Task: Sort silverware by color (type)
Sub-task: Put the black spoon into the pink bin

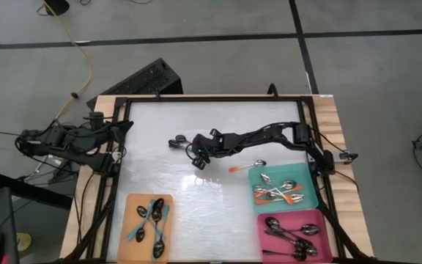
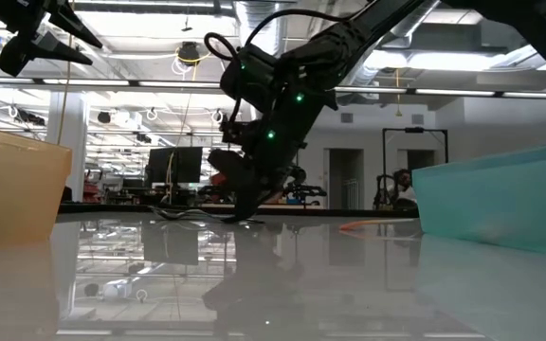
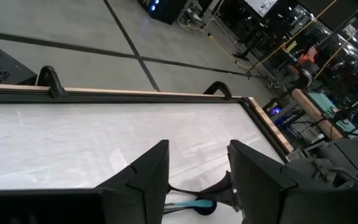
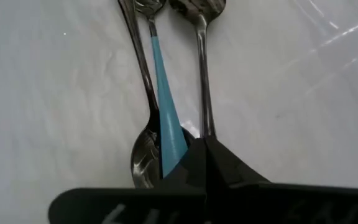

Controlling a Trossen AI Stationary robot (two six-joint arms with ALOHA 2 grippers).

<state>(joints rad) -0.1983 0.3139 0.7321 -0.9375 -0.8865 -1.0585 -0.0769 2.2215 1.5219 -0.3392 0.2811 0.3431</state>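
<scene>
The teal handle (image 4: 171,138) is lying over the plain metal spoon's bowl (image 4: 145,162) next to my closed right gripper. I should keep that gripper closed and drag the spoons a little toward its base before I open it.
Three spoons lie side by side on the white table top (image 1: 160,125): a teal-handled spoon (image 4: 161,87), a plain metal spoon (image 4: 143,93) with its bowl toward me, and a second metal spoon (image 4: 201,74). In the high view the group (image 1: 175,141) sits mid-table. My right gripper (image 4: 207,144) (image 1: 189,145) slants down at their near ends, shut, its tips at the table (image 2: 245,216). My left gripper (image 3: 197,180) (image 1: 121,130) hangs open over the table's left edge, holding nothing. My right gripper has its shut fingers meeting on the free end of the second metal spoon's handle (image 4: 204,127), pinched at the fingertips. The fingers slant down from the table's right side, roughly along the handle. The spoon lies flat on the table. The teal handle's wide end (image 4: 173,144) runs under one finger.
An orange tray (image 1: 132,220) at the near left holds teal-handled spoons. A teal tray (image 1: 308,196) at the right holds orange-handled ones, and a pink tray (image 1: 266,246) below it holds metal ones. One orange-handled spoon (image 1: 245,167) lies on the table beside the teal tray.
</scene>
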